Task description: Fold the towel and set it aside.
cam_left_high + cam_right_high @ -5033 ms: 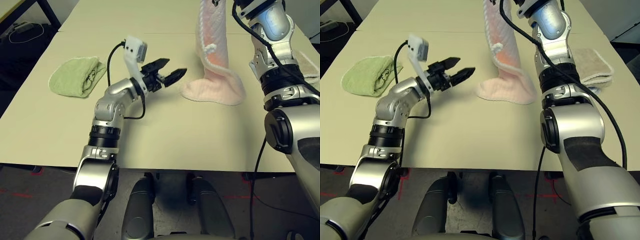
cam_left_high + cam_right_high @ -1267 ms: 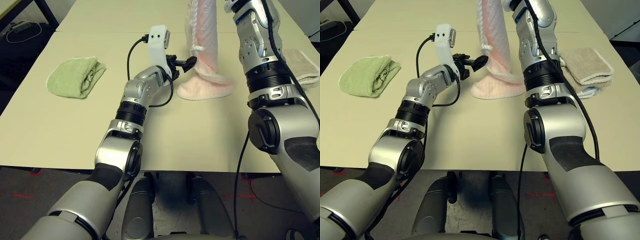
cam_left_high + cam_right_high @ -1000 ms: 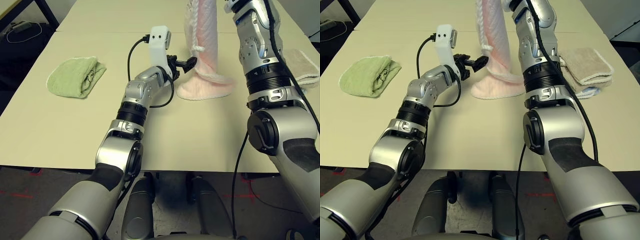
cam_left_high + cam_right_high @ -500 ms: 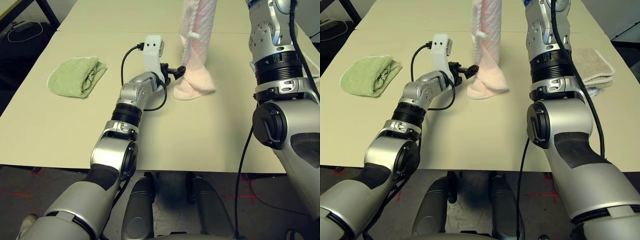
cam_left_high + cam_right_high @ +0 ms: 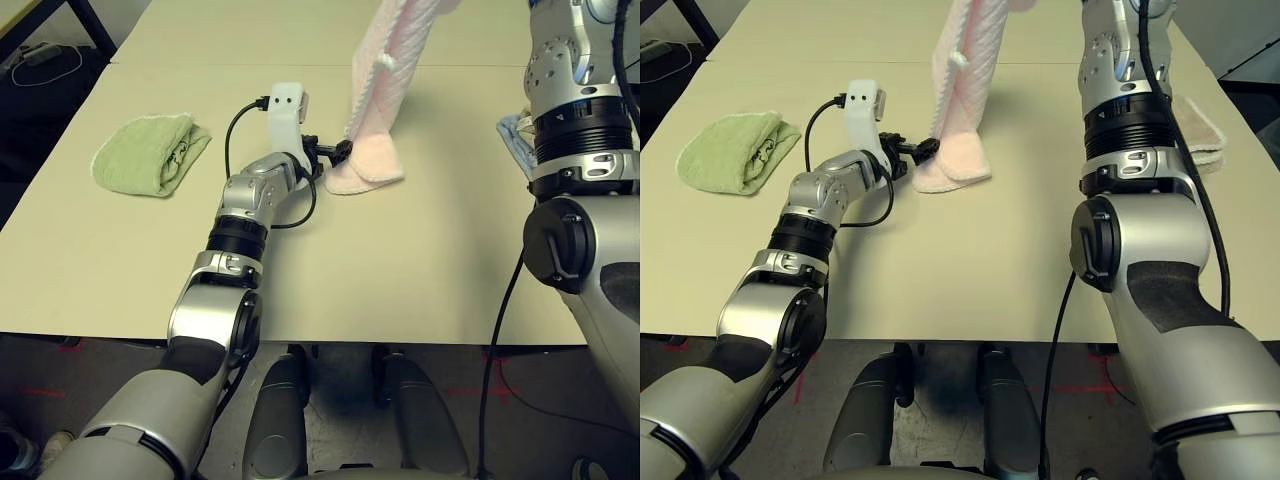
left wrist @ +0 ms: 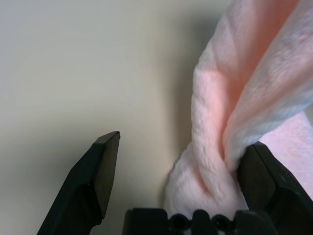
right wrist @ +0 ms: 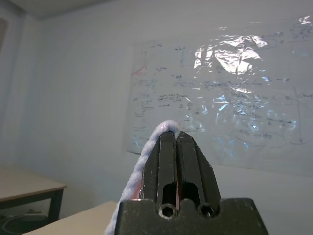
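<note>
The pink towel's lower end (image 5: pixel 366 172) is bunched up at the robot's left gripper, so next the right gripper pulls the towel up before the left gripper takes a corner.
The pale pink towel (image 5: pixel 378 95) hangs down from above, and its lower end lies bunched on the table (image 5: pixel 366 172). At that lower end my left gripper (image 5: pixel 338 154) is open and low over the table. In the left wrist view the towel's fold (image 6: pixel 230 122) sits between the spread fingers (image 6: pixel 95 176), against the far one. My right arm (image 5: pixel 575 90) reaches up out of the head views. In the right wrist view the right gripper (image 7: pixel 175 139) is shut on the towel's white edge (image 7: pixel 141 164).
A crumpled green towel (image 5: pixel 150 152) lies at the left of the table. A folded beige towel (image 5: pixel 1200 125) lies at the right, behind my right arm. Bare tabletop (image 5: pixel 400 260) spreads in front of the pink towel.
The right arm has moved higher. The towel's lower end has slid left across the table, with less of it lying down. The left gripper moved lower, still open.
</note>
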Controlling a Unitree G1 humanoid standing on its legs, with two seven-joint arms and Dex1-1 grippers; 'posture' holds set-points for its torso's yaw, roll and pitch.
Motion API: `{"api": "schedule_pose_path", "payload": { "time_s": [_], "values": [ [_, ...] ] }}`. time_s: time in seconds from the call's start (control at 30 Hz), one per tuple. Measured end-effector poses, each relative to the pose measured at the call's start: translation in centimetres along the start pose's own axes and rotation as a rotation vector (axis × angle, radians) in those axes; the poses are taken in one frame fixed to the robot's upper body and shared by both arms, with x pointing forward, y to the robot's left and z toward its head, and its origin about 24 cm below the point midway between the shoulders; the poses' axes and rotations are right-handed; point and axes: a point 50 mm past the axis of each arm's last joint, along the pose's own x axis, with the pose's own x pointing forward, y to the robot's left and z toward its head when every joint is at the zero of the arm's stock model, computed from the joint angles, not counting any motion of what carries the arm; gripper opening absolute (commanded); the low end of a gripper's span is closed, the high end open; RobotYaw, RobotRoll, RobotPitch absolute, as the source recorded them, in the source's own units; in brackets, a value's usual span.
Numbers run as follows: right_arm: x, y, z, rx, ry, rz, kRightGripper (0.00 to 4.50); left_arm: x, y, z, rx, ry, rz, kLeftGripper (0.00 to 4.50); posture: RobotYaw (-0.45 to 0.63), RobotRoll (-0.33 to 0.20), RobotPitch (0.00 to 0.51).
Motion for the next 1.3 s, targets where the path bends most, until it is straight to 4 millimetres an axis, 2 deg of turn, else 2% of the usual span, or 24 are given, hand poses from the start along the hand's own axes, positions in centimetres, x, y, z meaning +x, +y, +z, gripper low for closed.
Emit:
{"api": "schedule_pose_path", "payload": {
  "time_s": [0.43, 0.7, 0.87, 1.0, 1.1, 1.3],
  "values": [
    [0.3, -2.0, 1.7, -0.097, -0.026, -0.048, 0.02, -0.2, -1.0, 1.4, -0.026, -0.066, -0.082, 4.50, 0.06, 0.000, 0.217],
    [0.1, -3.0, 2.2, -0.126, -0.034, -0.069, 0.02, -0.7, -0.6, 2.1, -0.007, -0.083, -0.089, 4.50, 0.05, 0.000, 0.220],
    [-0.2, -1.7, 1.2, -0.094, -0.024, -0.046, 0.02, -1.1, -0.2, 2.2, 0.000, -0.081, -0.079, 4.50, 0.05, 0.000, 0.218],
    [-0.6, 0.0, -0.4, -0.034, 0.031, -0.025, 0.02, -1.2, -1.1, 3.0, -0.002, -0.120, -0.121, 4.50, 0.06, 0.000, 0.210],
    [-0.3, 0.7, -0.2, -0.024, 0.029, -0.003, 0.02, -1.0, -2.1, 3.5, -0.014, -0.139, -0.158, 4.50, 0.06, 0.000, 0.209],
    [-0.2, 0.7, 0.0, -0.025, 0.025, -0.005, 0.02, -0.7, -3.6, 3.5, -0.038, -0.138, -0.233, 4.50, 0.06, 0.000, 0.214]
  ]
}}
